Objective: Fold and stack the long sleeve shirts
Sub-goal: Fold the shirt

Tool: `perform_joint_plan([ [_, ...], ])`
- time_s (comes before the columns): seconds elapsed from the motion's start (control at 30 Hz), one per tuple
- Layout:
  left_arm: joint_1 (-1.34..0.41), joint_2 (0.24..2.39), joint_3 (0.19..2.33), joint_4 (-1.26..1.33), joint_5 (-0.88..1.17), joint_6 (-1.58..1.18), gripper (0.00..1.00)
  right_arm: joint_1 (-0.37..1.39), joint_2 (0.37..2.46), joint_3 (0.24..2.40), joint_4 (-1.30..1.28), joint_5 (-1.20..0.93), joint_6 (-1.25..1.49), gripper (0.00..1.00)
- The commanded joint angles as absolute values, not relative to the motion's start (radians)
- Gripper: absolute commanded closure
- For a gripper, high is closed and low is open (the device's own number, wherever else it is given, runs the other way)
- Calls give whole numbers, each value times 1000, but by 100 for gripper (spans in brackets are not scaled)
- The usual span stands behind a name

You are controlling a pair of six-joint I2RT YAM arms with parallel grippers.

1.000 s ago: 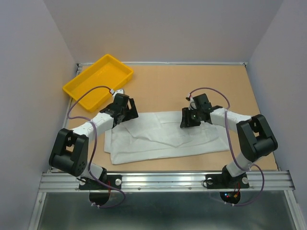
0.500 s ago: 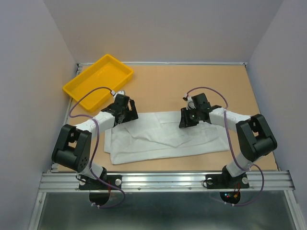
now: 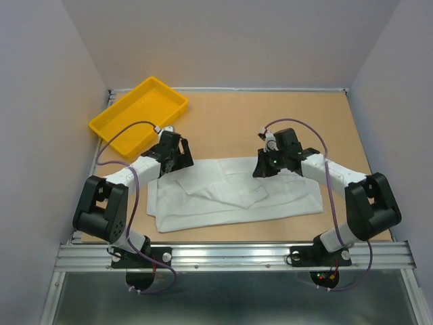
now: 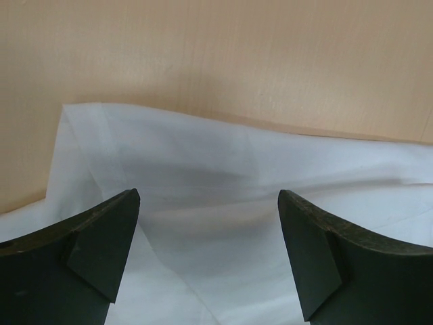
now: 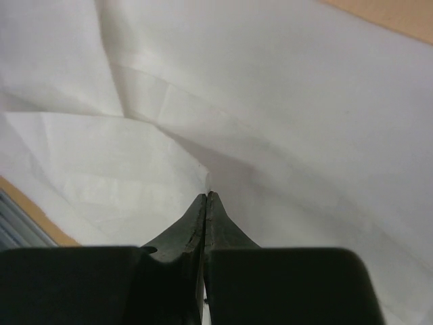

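Note:
My left gripper needs to move to the flap (image 3: 215, 175), because it hovers over the shirt's upper edge (image 4: 196, 143) while the loose flap lies creased across the shirt's middle.
One white long sleeve shirt (image 3: 230, 196) lies spread in a long band across the table, its layers folded and creased. My left gripper (image 3: 177, 166) hovers over the shirt's upper left edge with its jaws wide open (image 4: 206, 193); white fabric (image 4: 223, 203) lies flat between and beyond the fingers. My right gripper (image 3: 262, 169) is at the shirt's upper middle edge, and its jaws are shut (image 5: 206, 194) on a pinched ridge of the shirt's fabric (image 5: 176, 156), which rises in a fold up to the fingertips.
A yellow plastic tray (image 3: 101, 128) stands at the back left of the tan table, just behind my left arm. Grey walls close in the table on three sides. A metal rail (image 3: 230, 254) runs along the near edge.
My right gripper has closed on the shirt's fabric and its elbow has swung outward to the right. The fold in the middle of the shirt has shifted a little. The left gripper stays open.

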State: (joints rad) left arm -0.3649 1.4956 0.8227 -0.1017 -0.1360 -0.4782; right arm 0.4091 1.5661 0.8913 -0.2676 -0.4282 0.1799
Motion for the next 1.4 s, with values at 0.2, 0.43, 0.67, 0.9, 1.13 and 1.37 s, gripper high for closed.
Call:
perform_joint_plan([
  [0.2,-347,1463,914,-132,-182,-476,5,439,1232,896,-521,-708,140,99],
  [0.43,-330,1558,982,-137,-183,-483,5,454,948,845,-647,-816,160,99],
  [0.67,-322,1683,1034,-129,-144,-512,5,453,770,856,-709,-917,179,99],
  [0.9,-322,1724,1042,-121,-140,-535,5,453,704,831,-747,-937,196,100],
  [1.13,-322,1724,1026,-117,-172,-528,5,453,707,842,-853,-989,143,99],
  [1.37,-319,1733,1037,-123,-202,-535,5,454,738,838,-913,-1101,107,99],
])
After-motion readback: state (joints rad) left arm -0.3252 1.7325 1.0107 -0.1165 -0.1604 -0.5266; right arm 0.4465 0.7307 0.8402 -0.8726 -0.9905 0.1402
